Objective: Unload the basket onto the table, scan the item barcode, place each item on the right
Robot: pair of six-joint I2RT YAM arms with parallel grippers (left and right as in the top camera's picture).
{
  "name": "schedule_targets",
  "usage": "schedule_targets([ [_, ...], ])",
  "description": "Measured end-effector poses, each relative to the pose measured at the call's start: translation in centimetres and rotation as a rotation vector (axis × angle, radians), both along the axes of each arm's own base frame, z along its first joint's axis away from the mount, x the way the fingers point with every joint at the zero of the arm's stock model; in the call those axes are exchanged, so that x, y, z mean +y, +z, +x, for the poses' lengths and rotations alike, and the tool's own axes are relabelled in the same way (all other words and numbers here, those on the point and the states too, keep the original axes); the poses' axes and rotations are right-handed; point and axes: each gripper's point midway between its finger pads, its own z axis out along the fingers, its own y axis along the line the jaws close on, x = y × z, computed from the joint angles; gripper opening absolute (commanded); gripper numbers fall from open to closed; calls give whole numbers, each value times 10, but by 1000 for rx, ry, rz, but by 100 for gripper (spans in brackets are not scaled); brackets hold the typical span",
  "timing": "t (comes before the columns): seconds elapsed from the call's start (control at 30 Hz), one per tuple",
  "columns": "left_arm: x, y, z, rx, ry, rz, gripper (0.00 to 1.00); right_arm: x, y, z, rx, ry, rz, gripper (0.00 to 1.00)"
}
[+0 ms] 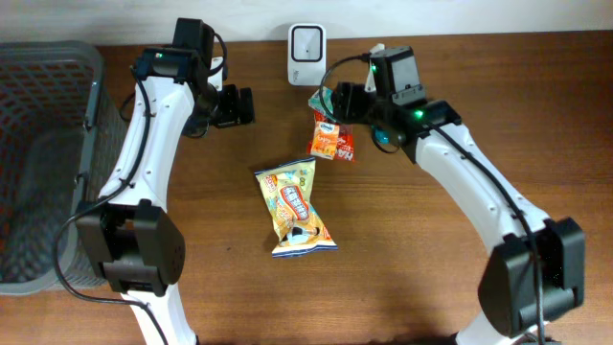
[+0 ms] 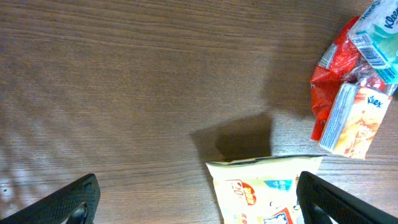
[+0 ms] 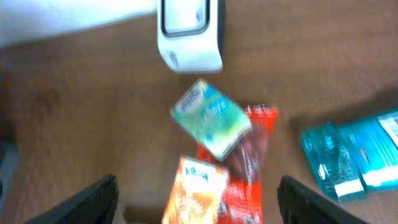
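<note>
The green-blue tissue pack (image 1: 320,100) and its pile are crowding the space in front of the barcode scanner. I should push them toward the snack bag with my right gripper before I take the teal bottle (image 1: 382,137).
A white barcode scanner (image 1: 306,53) (image 3: 189,34) stands at the table's far edge. Just in front of it lies a small pile: an orange tissue pack (image 1: 326,142) (image 3: 196,190) (image 2: 357,121), a red packet (image 1: 346,146) (image 3: 252,180) (image 2: 326,81) and a green-blue tissue pack (image 3: 211,118) (image 2: 379,31) on top, a barcode showing on it. My right gripper (image 1: 337,100) (image 3: 199,205) hovers open over this pile, nothing between its fingers. A yellow snack bag (image 1: 295,209) (image 2: 267,186) lies mid-table. My left gripper (image 1: 238,105) (image 2: 199,202) is open and empty, left of the pile.
A grey mesh basket (image 1: 43,153) fills the left edge of the table. A teal bottle (image 3: 354,155) lies right of the pile, under my right arm in the overhead view. Bare wood surrounds the snack bag.
</note>
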Motion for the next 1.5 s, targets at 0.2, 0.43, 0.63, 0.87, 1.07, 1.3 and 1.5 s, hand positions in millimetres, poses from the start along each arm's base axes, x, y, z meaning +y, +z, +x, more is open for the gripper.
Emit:
schedule_targets([
  [0.2,0,0,1,-2,0,0,99,19,-49,69,-160,-20,36,75],
  [0.43,0,0,0,0,0,0,99,59,-123,52,-35,164,66,75],
  [0.63,0,0,0,0,0,0,99,103,-95,17,-19,298,98,82],
  [0.87,0,0,0,0,0,0,99,85,-90,10,39,235,62,79],
  [1.07,0,0,0,-1,0,0,99,34,-71,-23,245,74,67,77],
  [1.3,0,0,0,0,0,0,99,79,-94,-46,290,163,48,77],
  [1.5,0,0,0,0,0,0,99,89,-92,-51,299,199,78,77],
])
